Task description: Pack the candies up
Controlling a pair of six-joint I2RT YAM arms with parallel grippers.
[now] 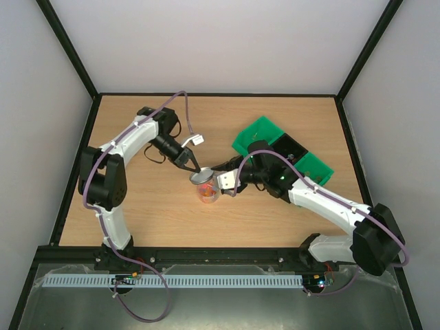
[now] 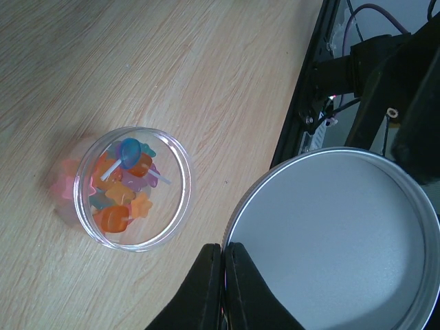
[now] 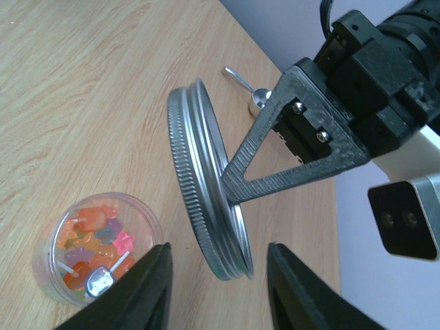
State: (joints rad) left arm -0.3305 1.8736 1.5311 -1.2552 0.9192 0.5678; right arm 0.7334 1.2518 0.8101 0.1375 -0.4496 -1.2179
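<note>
My left gripper has the lid steeply tilted (image 3: 206, 175) next to the jar. My right gripper should grab the lid's free edge (image 3: 229, 267) and put the lid over the jar.
The candies (image 2: 122, 187) are small coloured sweets, orange, pink, blue and purple, inside a clear round jar (image 2: 133, 187) that stands open on the wooden table. From above, the jar (image 1: 208, 194) sits between the two arms. My left gripper (image 2: 225, 251) is shut on the rim of a round metal lid (image 2: 337, 240), holding it tilted just above and beside the jar. My right gripper (image 3: 218, 251) stands open, its fingers on either side of the lid's (image 3: 206, 185) lower edge with a gap on each side. The candies (image 3: 93, 240) lie left of its left finger.
A green tray with a black bin (image 1: 289, 148) lies at the back right, behind the right arm. A small metal scoop (image 3: 256, 96) lies on the table beyond the lid. Black frame rails run along the table's edges.
</note>
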